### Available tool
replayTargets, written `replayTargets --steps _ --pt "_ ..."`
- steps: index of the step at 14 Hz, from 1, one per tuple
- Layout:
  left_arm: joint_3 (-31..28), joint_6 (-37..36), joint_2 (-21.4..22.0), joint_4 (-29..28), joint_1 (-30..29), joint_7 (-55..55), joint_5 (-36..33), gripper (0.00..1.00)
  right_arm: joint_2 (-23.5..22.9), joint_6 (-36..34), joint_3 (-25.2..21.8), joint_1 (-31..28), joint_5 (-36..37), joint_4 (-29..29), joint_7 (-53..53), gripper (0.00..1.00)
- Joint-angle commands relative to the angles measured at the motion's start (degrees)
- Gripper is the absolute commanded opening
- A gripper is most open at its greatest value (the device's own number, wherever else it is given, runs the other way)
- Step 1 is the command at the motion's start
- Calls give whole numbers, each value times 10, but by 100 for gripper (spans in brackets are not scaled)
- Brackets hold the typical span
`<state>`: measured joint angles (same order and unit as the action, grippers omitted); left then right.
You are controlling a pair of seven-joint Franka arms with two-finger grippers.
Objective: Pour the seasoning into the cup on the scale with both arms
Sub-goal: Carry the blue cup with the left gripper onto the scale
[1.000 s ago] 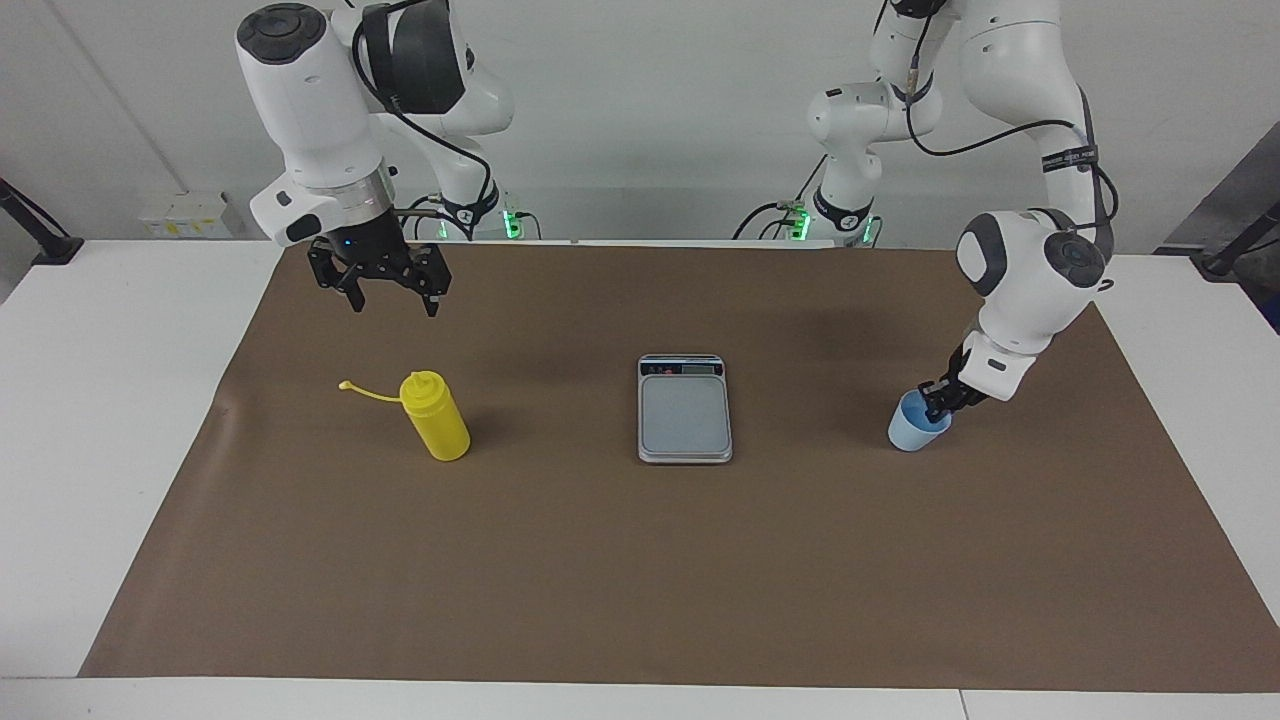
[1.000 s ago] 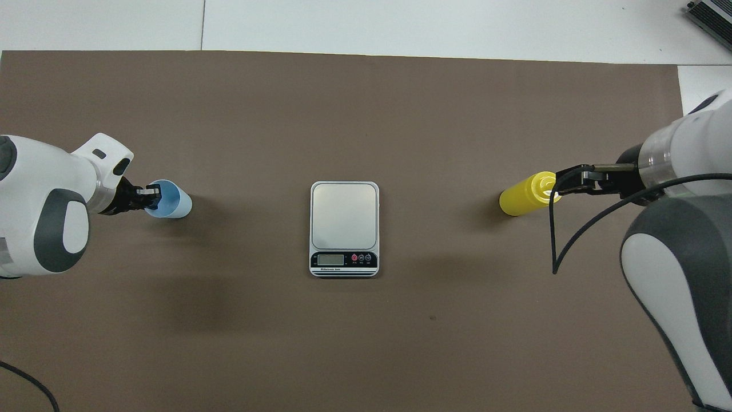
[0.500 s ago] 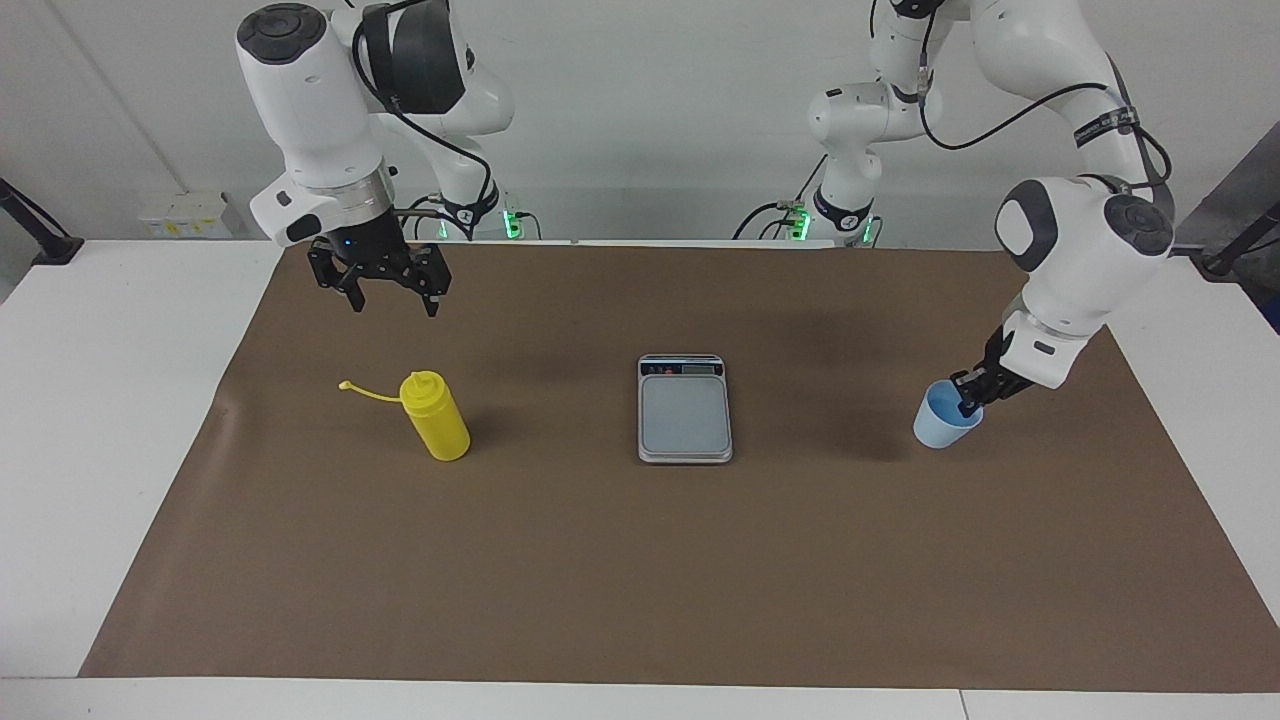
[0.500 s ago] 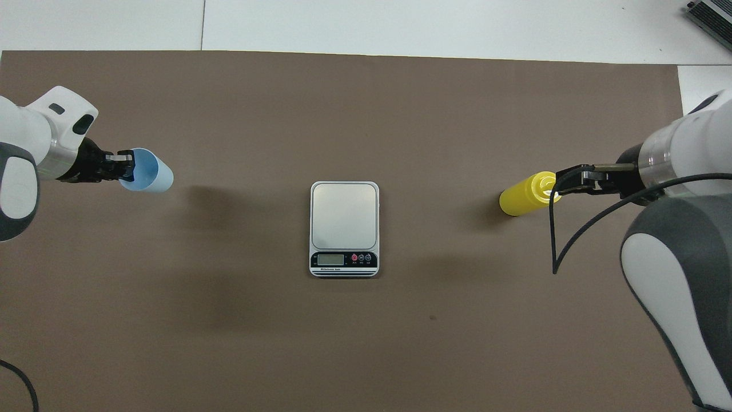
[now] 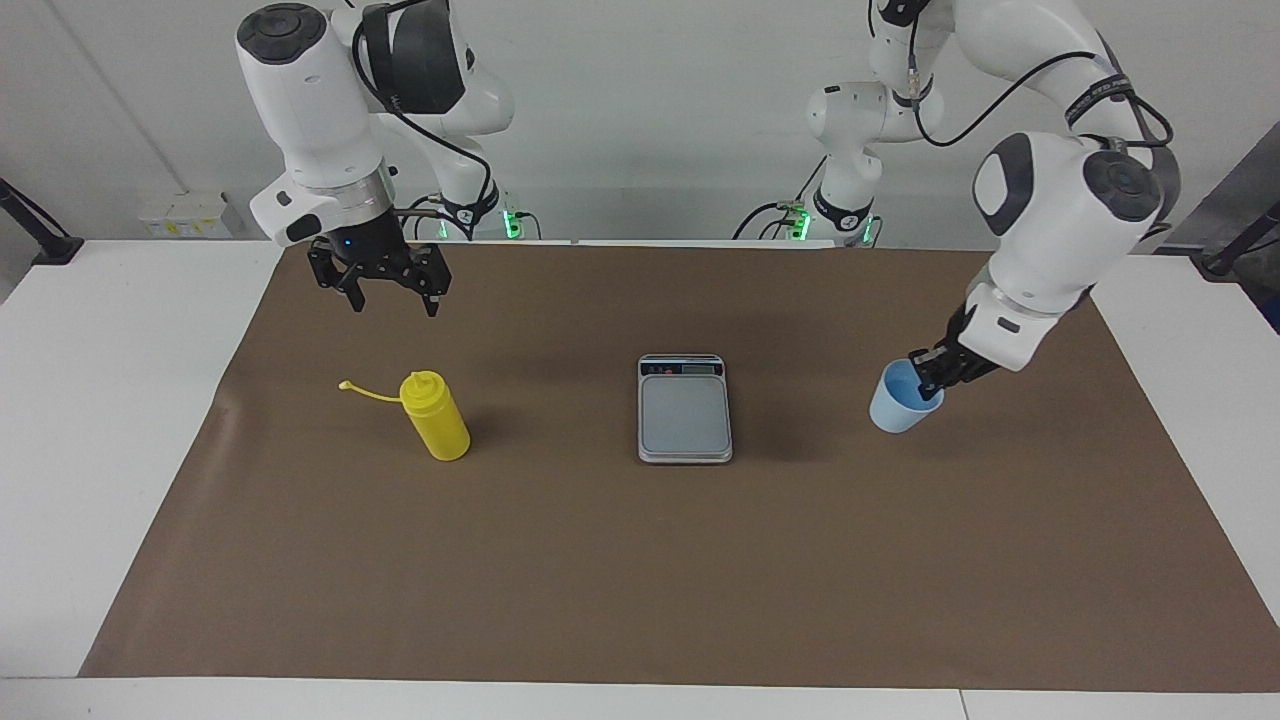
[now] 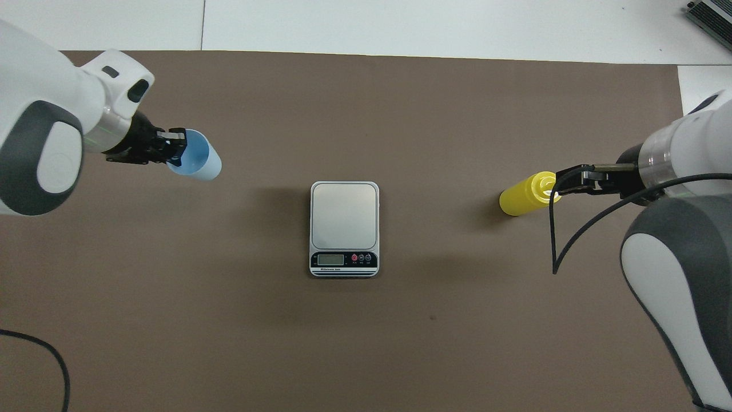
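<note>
My left gripper is holding the light-blue cup's rim, the cup's base point(image 5: 894, 420) free, so I should now carry it until it sits flat on the scale's clear plate point(image 6: 344, 216).
The yellow seasoning bottle point(image 5: 435, 418) stands on the brown mat toward the right arm's end, its cap strap point(image 5: 365, 392) hanging out sideways; it also shows in the overhead view point(image 6: 521, 197). My right gripper point(image 5: 395, 303) point(image 6: 563, 183) is open and empty, up in the air over the mat by the bottle's top, apart from it. My left gripper point(image 5: 928, 384) point(image 6: 177, 150) is shut on the rim of the light-blue cup point(image 5: 898, 405) point(image 6: 197, 163) and holds it tilted above the mat, toward the left arm's end. The scale point(image 5: 685, 410) point(image 6: 344, 220) lies mid-mat with nothing on its plate.
The brown mat point(image 5: 640, 580) covers most of the white table point(image 5: 90, 420). A black cable point(image 6: 557, 240) loops down from the right wrist. A small white box point(image 5: 185, 215) sits at the wall past the right arm's end.
My left gripper has lifted the cup off the mat, swung it outward, then brought it higher and closer to the scale. The right arm, bottle and scale have not moved.
</note>
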<state>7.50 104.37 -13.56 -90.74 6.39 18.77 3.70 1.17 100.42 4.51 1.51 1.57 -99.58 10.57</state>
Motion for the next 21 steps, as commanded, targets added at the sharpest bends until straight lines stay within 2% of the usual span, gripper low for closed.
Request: replayTargets --steps 1,5,10,15,21 --pt "-9 16 -15 18 57 63 1 0 12 -4 2 -6 -7 -11 -14 100" --pt "-9 53 -38 16 137 157 -4 0 12 -4 2 -6 -7 -11 -13 100" --pt "-9 115 -43 -42 205 240 -33 0 12 -4 2 -6 -7 -11 -14 100" --pt "-9 180 -38 -107 223 247 -36 0 12 -4 2 -6 -7 -11 -13 100" --pt "-10 213 -42 -111 217 252 -48 0 12 -4 2 -6 -7 -11 -14 100"
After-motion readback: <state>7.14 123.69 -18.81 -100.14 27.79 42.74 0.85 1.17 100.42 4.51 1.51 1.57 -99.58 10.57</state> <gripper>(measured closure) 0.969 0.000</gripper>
